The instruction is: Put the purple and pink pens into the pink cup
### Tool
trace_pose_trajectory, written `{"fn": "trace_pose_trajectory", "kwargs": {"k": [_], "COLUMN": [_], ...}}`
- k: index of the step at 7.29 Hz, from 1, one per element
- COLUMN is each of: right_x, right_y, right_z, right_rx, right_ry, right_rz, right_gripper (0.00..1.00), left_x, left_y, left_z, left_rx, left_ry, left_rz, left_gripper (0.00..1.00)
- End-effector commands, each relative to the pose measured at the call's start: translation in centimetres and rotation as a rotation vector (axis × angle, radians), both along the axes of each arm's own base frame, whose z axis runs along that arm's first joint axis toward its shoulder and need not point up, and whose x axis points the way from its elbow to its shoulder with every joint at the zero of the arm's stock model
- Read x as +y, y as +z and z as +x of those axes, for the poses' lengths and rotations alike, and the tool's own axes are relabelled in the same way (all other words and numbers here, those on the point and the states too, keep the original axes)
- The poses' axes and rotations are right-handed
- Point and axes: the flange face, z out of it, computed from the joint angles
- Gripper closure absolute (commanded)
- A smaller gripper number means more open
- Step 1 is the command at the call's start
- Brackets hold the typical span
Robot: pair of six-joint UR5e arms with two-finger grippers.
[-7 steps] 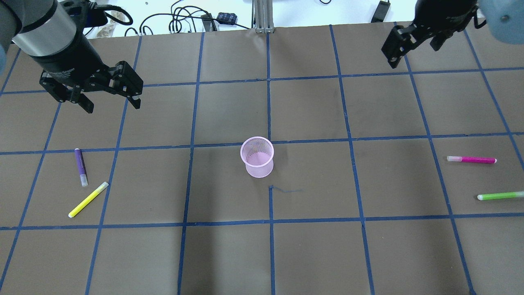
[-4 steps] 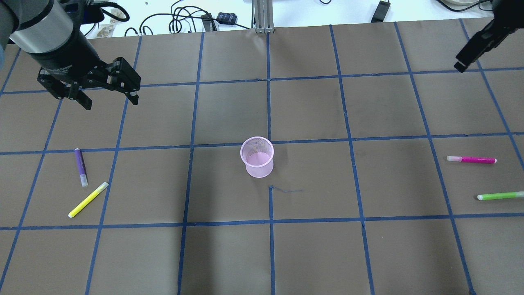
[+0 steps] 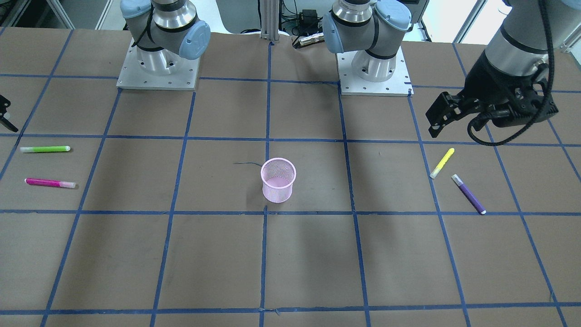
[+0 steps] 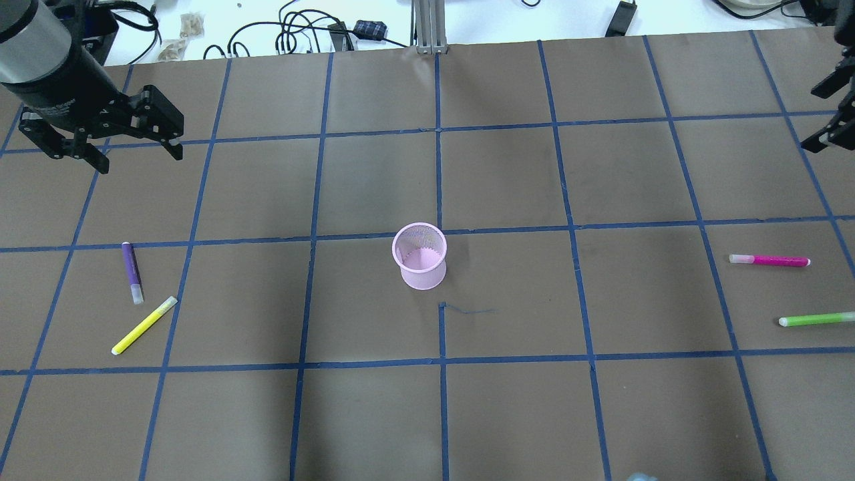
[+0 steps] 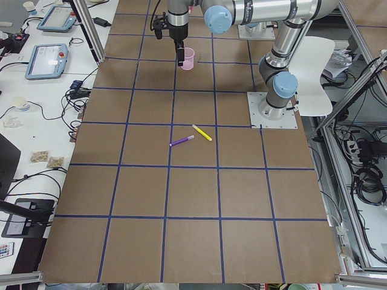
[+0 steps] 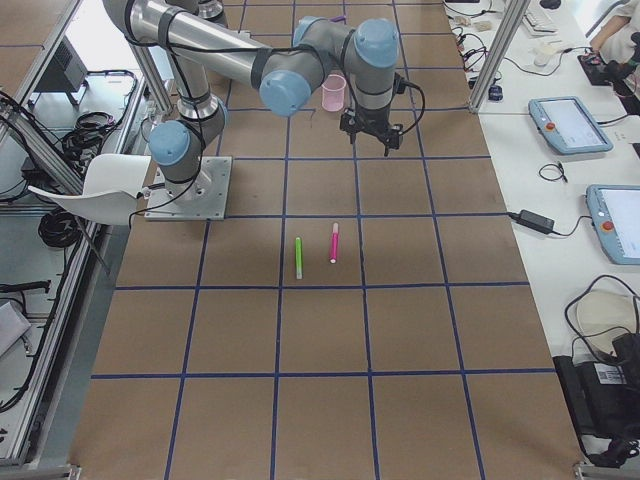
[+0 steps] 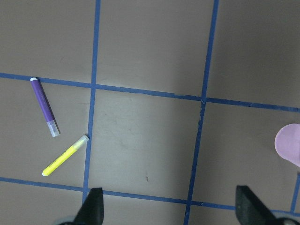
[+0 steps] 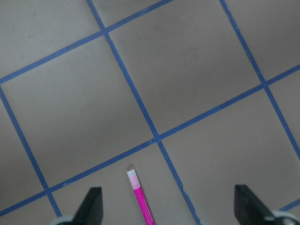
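Observation:
The pink pen (image 3: 51, 183) will lean against the cup's rim when I put it in, because the pink cup's opening (image 3: 278, 172) is far wider than a pen.
The pink mesh cup (image 4: 419, 256) stands upright and empty at the table's middle; it also shows in the front view (image 3: 278, 180). The purple pen (image 4: 131, 272) lies flat on the left side and shows in the left wrist view (image 7: 44, 106). The pink pen (image 4: 769, 260) lies flat on the right side, and its capped end shows in the right wrist view (image 8: 140, 199). My left gripper (image 4: 140, 160) hangs open and empty above the table, beyond the purple pen. My right gripper (image 4: 825, 113) is open and empty at the right edge, beyond the pink pen.
A yellow pen (image 4: 144, 325) lies close beside the purple pen's capped end. A green pen (image 4: 816, 319) lies near the pink pen, toward me. Cables (image 4: 294, 33) lie beyond the table's far edge. The arm bases (image 3: 374, 68) stand at my side.
My left gripper has moved left, away from the cup. My right gripper has swung right to the table's right edge. Pens and cup have not moved.

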Motion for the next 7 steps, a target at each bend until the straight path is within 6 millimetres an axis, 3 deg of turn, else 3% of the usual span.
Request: {"fn": "trace_pose_trajectory", "kwargs": {"k": [1, 2, 3, 5, 7], "right_x": [4.3, 5.0, 3.9, 3.0, 2.6], "right_y": [-8.9, -12.6, -15.1, -20.6, -25.4], "right_z": [-6.1, -7.7, -8.9, -11.4, -13.7], "right_rx": [-0.117, -0.167, -0.145, -0.178, -0.177], "right_ry": [0.111, 0.109, 0.184, 0.337, 0.397], "right_rz": [0.058, 0.095, 0.062, 0.041, 0.013], "right_gripper": [0.00, 0.00, 0.00, 0.00, 0.00], "left_x": [-0.7, -0.7, -1.0, -2.5, -3.2], "left_y": [-2.7, -3.9, -6.1, -10.6, -16.6], "left_z": [8.2, 11.5, 13.2, 14.9, 17.2], "left_rx": [0.012, 0.013, 0.026, -0.004, -0.006], "left_ry": [0.149, 0.193, 0.204, 0.204, 0.234], "left_rz": [0.042, 0.055, 0.085, 0.070, 0.075], "left_gripper": [0.00, 0.00, 0.00, 0.00, 0.00]}}
